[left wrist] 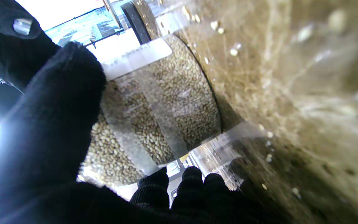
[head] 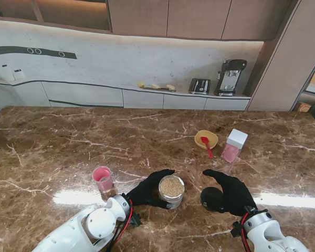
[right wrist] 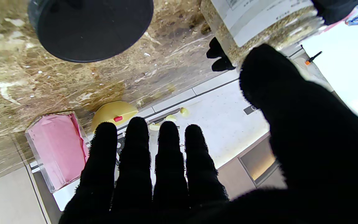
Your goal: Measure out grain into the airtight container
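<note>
The tan grain (head: 171, 186) stays inside the jar's open rim, so I expect the black lid (head: 212, 199) to lie flat over the jar's opening when I lower the lid there.
A clear jar (head: 171, 188) full of tan grain stands uncapped near the table's front. My left hand (head: 147, 193), in a black glove, is cupped around it from the left. In the left wrist view the thumb (left wrist: 51, 102) is on one side of the jar (left wrist: 166, 102) and fingertips (left wrist: 191, 180) are on the other. To the right, the jar's black lid (head: 210, 198) lies flat on the table (head: 68, 142). My right hand (head: 232, 193) hovers over it, open. Its wrist view shows spread fingers (right wrist: 166, 161), the lid (right wrist: 92, 28) and the jar (right wrist: 259, 21).
Farther from me on the right sit a yellow bowl (head: 206, 139) holding a red scoop (head: 206, 146) and a square clear container (head: 234, 145) with a white lid and pink contents. A pink cup (head: 102, 178) stands left of the jar.
</note>
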Motion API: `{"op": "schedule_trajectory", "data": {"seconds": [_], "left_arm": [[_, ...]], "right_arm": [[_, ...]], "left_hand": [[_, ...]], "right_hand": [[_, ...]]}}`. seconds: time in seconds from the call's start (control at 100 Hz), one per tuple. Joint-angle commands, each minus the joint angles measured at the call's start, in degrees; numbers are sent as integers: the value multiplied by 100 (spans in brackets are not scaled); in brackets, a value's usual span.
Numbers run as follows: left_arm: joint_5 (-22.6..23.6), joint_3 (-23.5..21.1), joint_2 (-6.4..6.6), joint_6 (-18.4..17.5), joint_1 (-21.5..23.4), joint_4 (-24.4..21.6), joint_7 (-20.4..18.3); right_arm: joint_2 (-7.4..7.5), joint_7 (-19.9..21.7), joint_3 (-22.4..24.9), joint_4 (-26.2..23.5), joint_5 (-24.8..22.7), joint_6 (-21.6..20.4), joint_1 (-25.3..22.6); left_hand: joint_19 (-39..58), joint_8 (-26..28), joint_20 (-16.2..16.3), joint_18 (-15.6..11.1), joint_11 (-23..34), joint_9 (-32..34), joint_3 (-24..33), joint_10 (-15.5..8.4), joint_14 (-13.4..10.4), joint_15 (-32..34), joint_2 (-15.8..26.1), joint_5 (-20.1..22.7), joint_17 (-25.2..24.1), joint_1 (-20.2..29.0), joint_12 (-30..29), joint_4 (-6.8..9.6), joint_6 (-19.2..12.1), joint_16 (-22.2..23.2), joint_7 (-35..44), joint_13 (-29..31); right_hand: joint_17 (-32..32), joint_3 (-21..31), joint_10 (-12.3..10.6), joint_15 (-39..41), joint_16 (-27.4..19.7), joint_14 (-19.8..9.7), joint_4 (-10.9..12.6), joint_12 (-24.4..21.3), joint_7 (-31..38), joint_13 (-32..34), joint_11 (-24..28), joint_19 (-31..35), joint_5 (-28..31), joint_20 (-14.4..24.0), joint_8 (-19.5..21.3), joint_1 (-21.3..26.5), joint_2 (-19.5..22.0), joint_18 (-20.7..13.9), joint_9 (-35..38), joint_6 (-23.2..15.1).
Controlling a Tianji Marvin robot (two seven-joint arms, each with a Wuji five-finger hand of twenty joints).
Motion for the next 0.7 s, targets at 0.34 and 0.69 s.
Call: {"op": "schedule_trajectory", "data": {"seconds": [0.34, 0.69], "left_arm": [[-88, 129, -118, 120, 84, 324, 5], [-73, 76, -106, 55, 154, 365, 30]], "right_arm": [[121, 596, -41, -223, -632, 835, -144], [302, 1324, -350, -287, -2059, 1491, -11]], "left_hand": [[663, 1110, -60, 1536, -111, -164, -302, 42, 1087, -155, 402, -175, 411, 133, -117, 125, -688, -177, 1025, -108], [692, 1030, -28, 1550, -111, -169, -426, 69, 1067, -145, 535, -242, 406, 153, -78, 166, -534, -140, 960, -100]], "right_hand": [[-445, -525, -8, -218, -59, 53, 99, 32, -5, -578, -166, -142, -195, -94, 3, -351, 184, 15, -424, 136], [-305, 218, 92, -169, -7, 144, -91, 194, -198, -697, -222, -167, -748, 133, 162, -967, -385, 105, -993, 340]]}}
